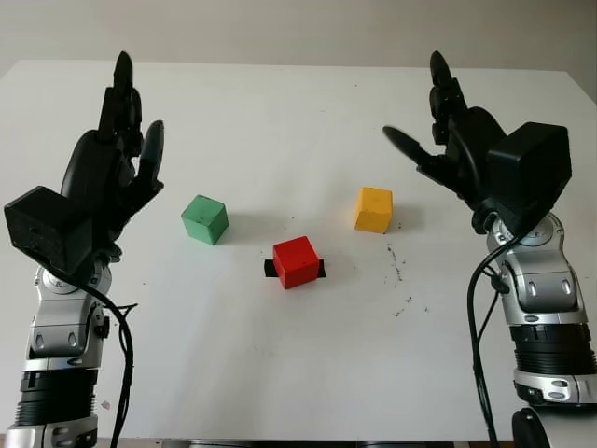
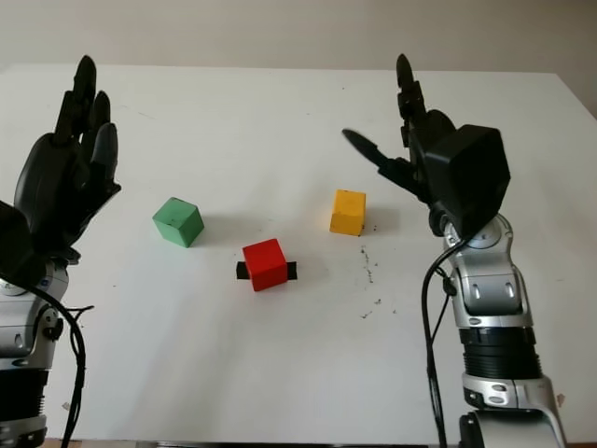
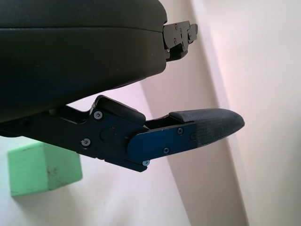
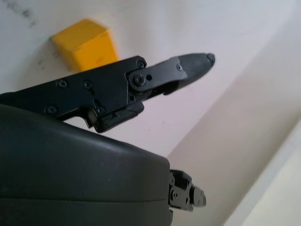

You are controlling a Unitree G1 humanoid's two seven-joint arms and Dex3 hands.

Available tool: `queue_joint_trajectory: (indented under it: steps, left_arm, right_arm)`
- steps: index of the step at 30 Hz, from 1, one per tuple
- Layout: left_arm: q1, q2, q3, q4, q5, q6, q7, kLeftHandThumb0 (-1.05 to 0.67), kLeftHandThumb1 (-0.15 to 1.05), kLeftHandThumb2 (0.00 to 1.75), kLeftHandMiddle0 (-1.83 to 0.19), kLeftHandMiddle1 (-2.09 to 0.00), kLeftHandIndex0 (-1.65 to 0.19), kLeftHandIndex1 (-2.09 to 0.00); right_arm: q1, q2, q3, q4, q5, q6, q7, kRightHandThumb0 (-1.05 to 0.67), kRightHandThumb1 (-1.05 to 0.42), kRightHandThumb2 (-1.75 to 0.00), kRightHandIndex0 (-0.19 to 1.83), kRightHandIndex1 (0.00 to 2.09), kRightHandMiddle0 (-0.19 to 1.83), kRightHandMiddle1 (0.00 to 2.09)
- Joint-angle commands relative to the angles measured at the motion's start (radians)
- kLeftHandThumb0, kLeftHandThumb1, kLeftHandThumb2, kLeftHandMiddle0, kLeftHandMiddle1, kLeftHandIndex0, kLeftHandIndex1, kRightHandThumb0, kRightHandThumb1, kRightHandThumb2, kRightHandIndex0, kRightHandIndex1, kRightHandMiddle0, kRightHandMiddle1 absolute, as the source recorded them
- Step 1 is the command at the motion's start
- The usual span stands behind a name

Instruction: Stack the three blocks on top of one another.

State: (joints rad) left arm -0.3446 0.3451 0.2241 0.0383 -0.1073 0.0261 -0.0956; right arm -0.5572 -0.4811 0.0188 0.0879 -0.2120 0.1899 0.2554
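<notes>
The yellow block [image 1: 374, 210] should be hiding more specks, which I expect to find when I lift the block away, because the trail of dark specks [image 1: 394, 259] leads up to it.
Three blocks lie apart on the white table [image 1: 298, 373]. The green block [image 1: 204, 219] is at centre left, the red block [image 1: 297, 261] sits in the middle on a black strip, and the yellow block [image 1: 373, 210] is at centre right. My left hand [image 1: 126, 140] is raised at the left, open, a short way left of the green block [image 3: 42, 167]. My right hand [image 1: 434, 126] is raised at the right, open, just right of the yellow block [image 4: 87, 42]. Neither hand touches a block.
A black tape strip [image 1: 270, 269] lies under the red block. Small dark specks [image 1: 399, 271] mark the table right of the red block. The table's far edge [image 1: 298, 63] meets a pale wall.
</notes>
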Motion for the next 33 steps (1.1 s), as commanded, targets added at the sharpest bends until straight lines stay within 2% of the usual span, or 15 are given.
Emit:
queue_joint_trajectory:
  steps: [1,6,14,27,33]
  left_arm:
    - [0.020,-0.019,0.008,-0.020,0.021,0.038,0.044,-0.78,1.05,0.65,0.19,0.00,0.19,0.00]
    - [0.043,-0.043,-0.003,-0.058,0.043,0.107,0.087,-0.77,1.05,0.65,0.19,0.00,0.19,0.00]
    - [0.061,-0.068,-0.020,-0.118,0.076,0.137,0.104,-0.78,1.05,0.63,0.19,-0.02,0.19,0.00]
    - [0.064,-0.062,-0.021,-0.126,0.099,0.111,0.088,-0.75,1.05,0.62,0.19,-0.01,0.19,0.00]
    - [0.064,-0.062,-0.020,-0.122,0.097,0.090,0.070,-0.73,1.05,0.60,0.19,-0.01,0.19,0.00]
  right_arm:
    - [-0.017,-0.043,0.039,-0.008,-0.066,-0.001,0.008,-0.76,-0.97,-0.05,-0.09,0.07,-0.03,0.10]
    - [-0.020,-0.077,0.088,-0.021,-0.145,0.022,0.063,-0.71,-0.93,-0.04,-0.07,0.07,0.01,0.09]
    - [-0.037,-0.122,0.162,0.002,-0.250,0.027,0.152,-0.70,-0.90,-0.05,-0.08,0.06,0.07,0.08]
    - [-0.025,-0.130,0.203,0.085,-0.316,-0.049,0.159,-0.74,-0.94,-0.06,-0.10,0.05,0.11,0.07]
    - [-0.019,-0.136,0.240,0.130,-0.407,-0.106,0.082,-0.74,-0.95,-0.06,-0.03,0.08,0.21,0.11]
